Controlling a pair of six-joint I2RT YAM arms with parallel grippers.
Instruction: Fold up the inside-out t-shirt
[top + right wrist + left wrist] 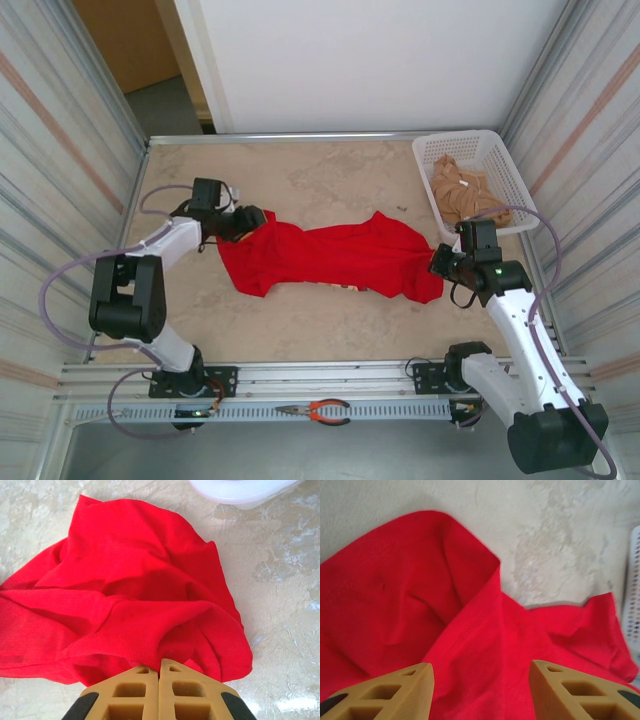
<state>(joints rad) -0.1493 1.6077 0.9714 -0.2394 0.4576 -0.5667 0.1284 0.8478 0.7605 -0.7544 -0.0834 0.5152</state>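
Note:
My left gripper should keep going down, as its open fingers are on both sides of the t-shirt's seamed fold [466, 617], until the fold [472, 677] is within them, and then close.
The inside-out t-shirt [330, 258] is a bright red cloth lying crumpled in a long strip across the middle of the table. My left gripper [250, 220] is at the shirt's left end. In the left wrist view its fingers stand open [481, 680], one on each side of a seamed fold of the t-shirt [470, 630], with nothing pinched. My right gripper [438, 262] is at the shirt's right end. In the right wrist view it is shut [159, 662], with a fold of the t-shirt [135, 605] drawn in between its fingertips.
A white plastic basket [505, 165] stands at the back right with a tan garment [462, 192] inside; its edge also shows as the basket [635, 590] and the basket [240, 490]. Orange-handled pliers [320, 410] lie on the front rail. Striped curtains close in both sides.

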